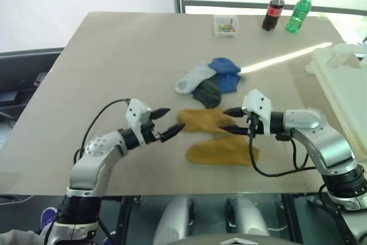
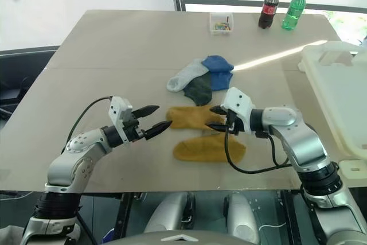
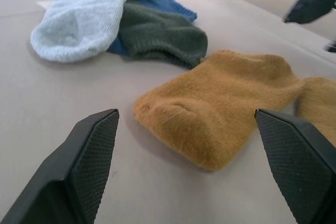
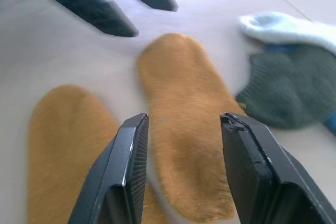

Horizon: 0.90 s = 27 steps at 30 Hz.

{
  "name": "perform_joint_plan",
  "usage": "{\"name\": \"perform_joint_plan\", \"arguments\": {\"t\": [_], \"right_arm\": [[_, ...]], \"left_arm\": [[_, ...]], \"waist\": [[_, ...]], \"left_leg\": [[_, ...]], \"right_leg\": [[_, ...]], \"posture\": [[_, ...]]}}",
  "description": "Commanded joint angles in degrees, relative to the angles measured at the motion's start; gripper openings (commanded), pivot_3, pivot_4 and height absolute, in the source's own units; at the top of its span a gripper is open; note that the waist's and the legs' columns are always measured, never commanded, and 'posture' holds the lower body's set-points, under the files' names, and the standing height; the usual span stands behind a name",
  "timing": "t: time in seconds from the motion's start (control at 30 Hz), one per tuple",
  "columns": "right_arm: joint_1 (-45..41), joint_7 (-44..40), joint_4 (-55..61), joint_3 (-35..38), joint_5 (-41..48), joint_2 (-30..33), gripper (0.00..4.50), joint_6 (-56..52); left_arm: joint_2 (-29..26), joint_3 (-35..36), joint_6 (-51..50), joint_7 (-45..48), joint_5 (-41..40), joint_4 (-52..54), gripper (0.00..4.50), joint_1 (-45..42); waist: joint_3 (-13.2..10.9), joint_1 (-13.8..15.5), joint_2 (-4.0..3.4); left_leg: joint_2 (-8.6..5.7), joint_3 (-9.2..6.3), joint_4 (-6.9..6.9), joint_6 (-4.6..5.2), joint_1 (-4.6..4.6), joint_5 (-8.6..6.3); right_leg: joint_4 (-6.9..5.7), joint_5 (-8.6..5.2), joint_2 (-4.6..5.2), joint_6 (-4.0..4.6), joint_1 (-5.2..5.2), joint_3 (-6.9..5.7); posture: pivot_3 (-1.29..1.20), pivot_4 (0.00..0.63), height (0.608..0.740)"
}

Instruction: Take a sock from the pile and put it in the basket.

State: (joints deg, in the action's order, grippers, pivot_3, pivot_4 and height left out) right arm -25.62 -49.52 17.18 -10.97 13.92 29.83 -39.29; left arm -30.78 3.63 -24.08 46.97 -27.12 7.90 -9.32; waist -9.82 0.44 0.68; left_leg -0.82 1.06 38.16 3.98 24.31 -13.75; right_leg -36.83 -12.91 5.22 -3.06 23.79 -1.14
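I can see that the mustard sock [image 1: 204, 120] nearer the pile lies flat with one of my open grippers near each end [image 1: 184, 117], so holding both ends should keep it stretched out when I carry it across.
The pile [image 1: 209, 81] lies mid-table, made of a light grey, a dark green and a blue sock. Two mustard-yellow socks lie just in front of it, one [image 1: 202, 120] nearer the pile and one [image 1: 221, 152] nearer the table's front edge. My left gripper [image 1: 172, 120] is open just left of the nearer-pile mustard sock [image 3: 220, 119], pointing at its end. My right gripper [image 1: 225, 120] is open at that sock's right end, with its fingers [image 4: 131, 171] apart above the sock and nothing held. The white basket [image 1: 344, 84] stands at the table's right edge.
A small clear box [image 1: 225, 25], a cola bottle [image 1: 273, 10] and a green bottle [image 1: 299, 11] stand at the table's far edge. A strip of sunlight crosses the table toward the basket.
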Motion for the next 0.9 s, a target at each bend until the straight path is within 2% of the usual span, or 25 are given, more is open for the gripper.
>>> {"name": "perform_joint_plan", "arguments": {"t": [0.03,0.2,0.23,0.3,0.4,0.43,0.5,0.53,0.7,0.8,0.9], "right_arm": [[-1.0,5.7,-3.2,-0.2,-1.8,-1.9,2.20,-3.8],[-1.2,7.5,-7.8,-2.1,-3.4,-3.6,2.20,-2.7],[-1.0,7.4,-8.4,-2.8,-3.8,-3.5,2.01,-2.3],[-0.6,7.3,-8.9,-2.8,-3.4,-3.8,1.44,-2.4],[-0.4,7.1,-9.0,-3.2,-3.6,-3.6,0.02,-2.1],[-0.2,7.0,-9.0,-3.4,-3.8,-3.4,0.00,-1.9],[0.1,6.7,-9.0,-3.7,-4.3,-2.7,0.00,-1.4],[0.2,6.6,-8.9,-3.7,-4.3,-2.4,0.00,-1.3],[1.2,4.8,-6.3,-2.5,-3.2,0.2,0.00,-1.2],[2.3,2.6,-0.8,1.4,2.1,1.2,0.00,-3.4],[3.3,1.9,6.3,5.5,7.7,2.8,0.00,-8.9]], "left_arm": [[0.4,-2.2,-3.2,-1.6,1.1,-0.2,4.41,-2.7],[2.9,-4.5,-4.7,-3.5,2.6,-2.8,4.41,-5.1],[3.2,-5.0,-4.9,-3.6,2.9,-3.2,3.86,-5.2],[3.8,-5.2,-5.1,-3.8,3.2,-3.5,3.19,-5.1],[4.5,-4.9,-5.5,-3.9,3.0,-3.6,1.78,-5.2],[4.7,-4.8,-5.9,-4.0,2.9,-3.5,1.45,-5.2],[4.4,-4.7,-6.7,-3.9,3.2,-3.2,0.35,-4.9],[4.2,-4.6,-6.9,-3.9,3.2,-3.1,0.04,-4.6],[5.2,-3.0,-9.8,-2.5,-1.8,1.7,0.04,-3.6],[5.8,-1.0,-14.4,-1.5,-9.3,7.5,0.04,-2.9],[3.5,1.2,-19.8,-0.4,-16.1,13.1,0.04,-1.3]], "waist": [[0.0,0.4,0.00],[0.0,0.3,0.00],[0.0,0.3,0.00],[0.0,0.3,-0.01],[0.0,0.3,-0.01],[0.0,0.3,0.00],[0.0,0.3,0.00],[0.0,0.3,-0.01],[0.0,0.3,0.00],[0.0,0.4,0.01],[0.0,0.2,0.01]], "left_leg": [[-0.01,0.00,0.00,0.00,0.02,0.00],[-0.10,0.00,0.07,-0.24,0.39,0.16],[-0.10,0.00,0.07,-0.24,0.40,0.17],[-0.11,0.01,0.07,-0.24,0.39,0.17],[-0.09,0.01,0.08,-0.23,0.33,0.17],[-0.09,0.01,0.09,-0.22,0.32,0.17],[-0.09,-0.01,0.16,-0.21,0.32,0.17],[-0.09,-0.01,0.16,-0.18,0.30,0.15],[-0.10,-0.03,0.18,-0.07,0.25,0.09],[-0.11,-0.11,0.22,-0.08,0.36,0.10],[-0.07,-0.14,0.23,-0.09,0.37,0.10]], "right_leg": [[-0.01,0.00,0.00,0.00,0.01,-0.01],[0.00,0.06,-0.02,-0.09,0.25,-0.05],[0.00,0.06,-0.02,-0.09,0.25,-0.07],[0.00,0.06,-0.10,-0.10,0.25,-0.15],[-0.01,0.05,-0.20,-0.10,0.19,-0.31],[-0.02,0.06,-0.22,-0.10,0.18,-0.33],[-0.04,0.06,-0.30,-0.11,0.14,-0.36],[-0.04,0.06,-0.32,-0.11,0.13,-0.36],[-0.05,0.05,-0.33,-0.12,0.04,-0.39],[-0.02,0.05,-0.29,-0.12,0.06,-0.46],[-0.02,0.05,-0.15,-0.12,0.06,-0.43]], "posture": [[0.00,0.150,0.729],[0.00,0.150,0.729],[0.00,0.150,0.729],[0.00,0.150,0.729],[0.00,0.150,0.729],[0.00,0.150,0.729],[0.00,0.150,0.729],[0.00,0.150,0.729],[0.00,0.150,0.729],[0.00,0.150,0.729],[0.00,0.150,0.729]]}}
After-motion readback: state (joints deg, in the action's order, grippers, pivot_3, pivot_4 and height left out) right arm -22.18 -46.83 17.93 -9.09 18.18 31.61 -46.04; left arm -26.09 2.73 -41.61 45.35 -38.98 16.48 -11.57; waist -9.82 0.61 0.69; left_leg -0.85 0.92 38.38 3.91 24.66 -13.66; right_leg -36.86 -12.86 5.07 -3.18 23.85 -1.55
